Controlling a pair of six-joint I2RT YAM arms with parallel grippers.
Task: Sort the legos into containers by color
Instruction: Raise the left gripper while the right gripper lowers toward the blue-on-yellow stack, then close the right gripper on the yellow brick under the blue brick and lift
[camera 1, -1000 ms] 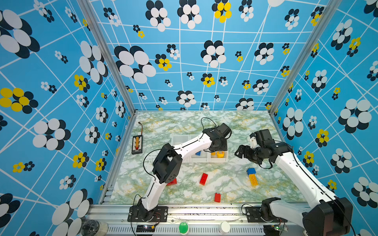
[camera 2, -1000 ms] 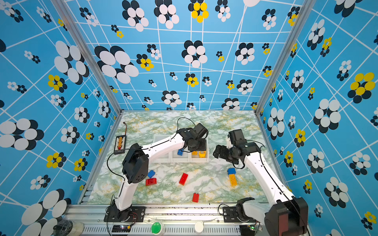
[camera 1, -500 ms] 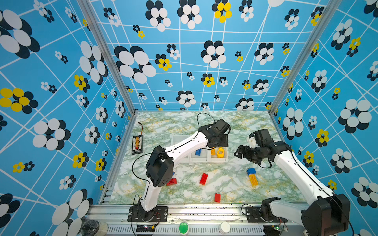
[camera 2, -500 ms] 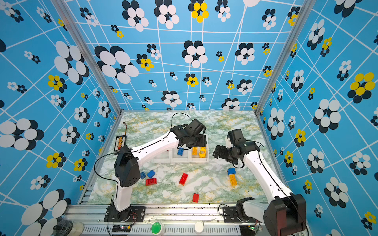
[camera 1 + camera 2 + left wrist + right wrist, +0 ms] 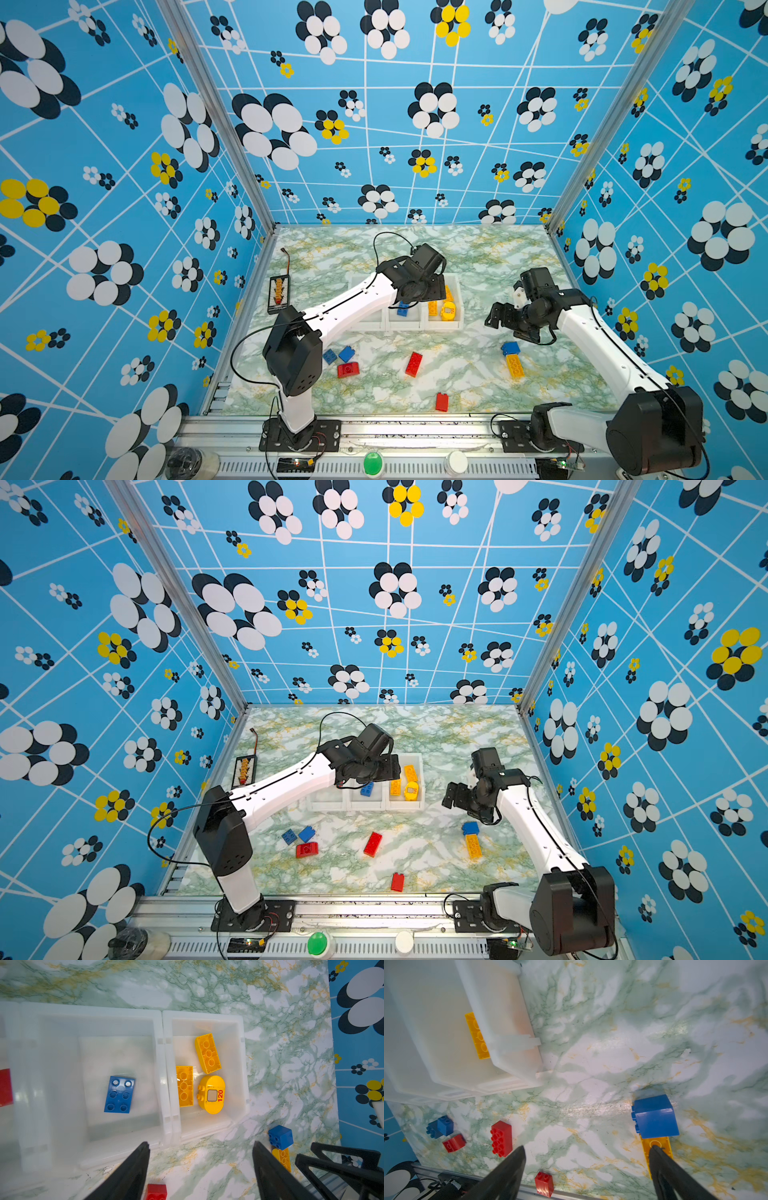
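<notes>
The blue block touches only the yellow brick's end (image 5: 511, 357) and leaves its long sides free, so my right gripper keeps going down until its fingers close on those sides (image 5: 515, 367).
Three joined white containers (image 5: 419, 325) (image 5: 160, 1076) stand mid-table. The middle one holds a blue lego (image 5: 119, 1094). The right one holds two yellow bricks (image 5: 207, 1053) and a rounded yellow piece (image 5: 212, 1094). My left gripper (image 5: 428, 289) (image 5: 200, 1145) hangs open and empty above them. Loose legos lie in front: two blue (image 5: 337, 355), a rounded red (image 5: 348, 369), a long red (image 5: 414, 364), a small red (image 5: 441, 401). A blue block (image 5: 655, 1115) touches a yellow brick (image 5: 514, 365). My right gripper (image 5: 498, 318) (image 5: 587, 1148) hovers open beside that pair.
A black-framed board (image 5: 278, 291) with orange parts and a wire lies near the left wall. Patterned blue walls close in the left, back and right. A metal rail with a green button (image 5: 372, 462) runs along the front edge. My left arm hides part of the left bin in both top views.
The left gripper's jaws have opened wider over the bins, and the left arm's elbow has swung left and forward. The right arm has hardly moved.
</notes>
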